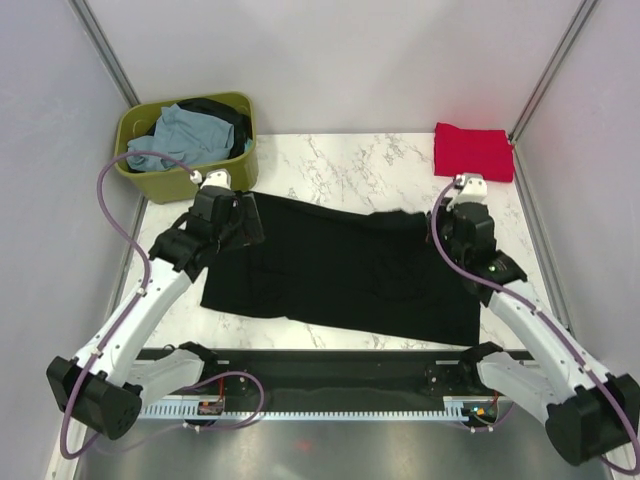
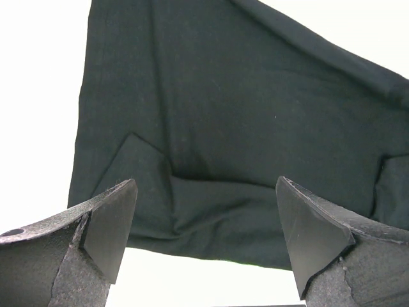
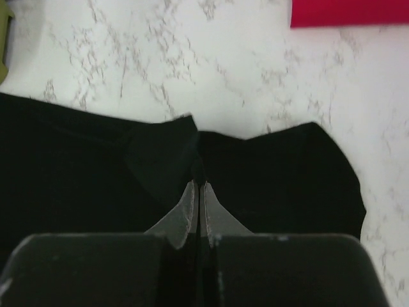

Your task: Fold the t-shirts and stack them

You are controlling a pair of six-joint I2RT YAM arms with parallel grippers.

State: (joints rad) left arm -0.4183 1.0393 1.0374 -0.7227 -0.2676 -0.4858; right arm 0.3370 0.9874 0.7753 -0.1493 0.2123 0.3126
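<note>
The black t-shirt's far edge is bunched up beside the robot's right gripper, so the right gripper should pull the t-shirt's pinched fold toward the nearby grey wall to straighten it.
A large black t-shirt lies spread across the marble table. My left gripper hovers over its near left part, jaws wide open, nothing between them. At the shirt's far right edge my right gripper is shut, pinching a raised fold of the black cloth. A folded red t-shirt lies at the far right corner. A pale blue-grey t-shirt and another dark one sit crumpled in the tub.
The olive-green tub stands at the far left corner, just behind my left wrist. Grey walls close in the table on three sides. A black rail with the arm bases runs along the near edge.
</note>
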